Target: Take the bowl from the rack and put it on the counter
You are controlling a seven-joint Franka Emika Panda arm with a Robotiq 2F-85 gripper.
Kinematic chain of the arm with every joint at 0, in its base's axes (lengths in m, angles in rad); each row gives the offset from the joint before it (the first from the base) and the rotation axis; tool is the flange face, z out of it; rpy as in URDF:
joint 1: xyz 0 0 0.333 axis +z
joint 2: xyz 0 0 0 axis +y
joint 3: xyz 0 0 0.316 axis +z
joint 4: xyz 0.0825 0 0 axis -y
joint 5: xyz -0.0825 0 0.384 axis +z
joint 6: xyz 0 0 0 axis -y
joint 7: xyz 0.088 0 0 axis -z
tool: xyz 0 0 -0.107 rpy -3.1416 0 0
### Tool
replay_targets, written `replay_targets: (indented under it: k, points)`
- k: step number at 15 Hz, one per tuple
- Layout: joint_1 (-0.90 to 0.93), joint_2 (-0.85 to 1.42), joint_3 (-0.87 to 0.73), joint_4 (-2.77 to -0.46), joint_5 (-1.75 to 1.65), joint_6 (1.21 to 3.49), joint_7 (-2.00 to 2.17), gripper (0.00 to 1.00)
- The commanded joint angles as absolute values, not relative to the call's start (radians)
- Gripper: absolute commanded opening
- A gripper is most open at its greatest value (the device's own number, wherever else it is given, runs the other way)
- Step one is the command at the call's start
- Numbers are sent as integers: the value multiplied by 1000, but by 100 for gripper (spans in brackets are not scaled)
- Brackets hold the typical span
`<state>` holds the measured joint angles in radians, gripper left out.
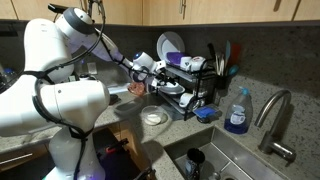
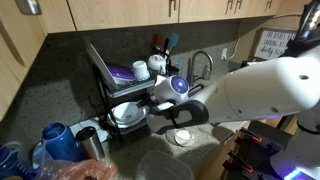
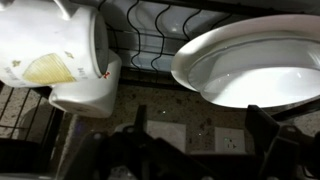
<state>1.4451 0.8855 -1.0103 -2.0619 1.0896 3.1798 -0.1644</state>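
Note:
My gripper keeps reaching in until my open fingers straddle the white bowl's rim point(image 3: 180, 68), which lies ahead of them, clear of the white mug.
A small, pale, round bowl point(image 1: 153, 117) point(image 2: 182, 137) stands upright on the speckled counter point(image 1: 188, 131) point(image 2: 150, 141), in front of the black wire rack point(image 1: 195, 88) point(image 2: 108, 88). In both exterior views my gripper point(image 1: 155, 85) point(image 2: 153, 107) hangs above that bowl, pointing at the rack's lower tier. The wrist view shows the gripper point(image 3: 198, 116) open, with nothing between its dark fingers. Just ahead of it sit a wider white bowl point(image 3: 250, 65) and a white mug point(image 3: 55, 45) on the rack wires.
A large white plate point(image 1: 170, 47) stands upright in the rack, with utensils point(image 1: 222, 58) at the rack's side. A blue soap bottle point(image 1: 237, 112), a faucet point(image 1: 275, 112) and the steel sink point(image 1: 235, 160) lie beyond. Blue mugs and a steel tumbler point(image 2: 92, 142) crowd one corner.

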Motion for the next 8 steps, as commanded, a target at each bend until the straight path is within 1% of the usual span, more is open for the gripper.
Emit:
replay_targets:
  k: [1,4,8]
  points:
    - [1510,962,-1112,-2043,1095,3050,-12,100]
    - [1521,971,-1125,-2025,1093,2989,84,100]
    - [1500,984,-1124,-1990,1098,2971,204,100]
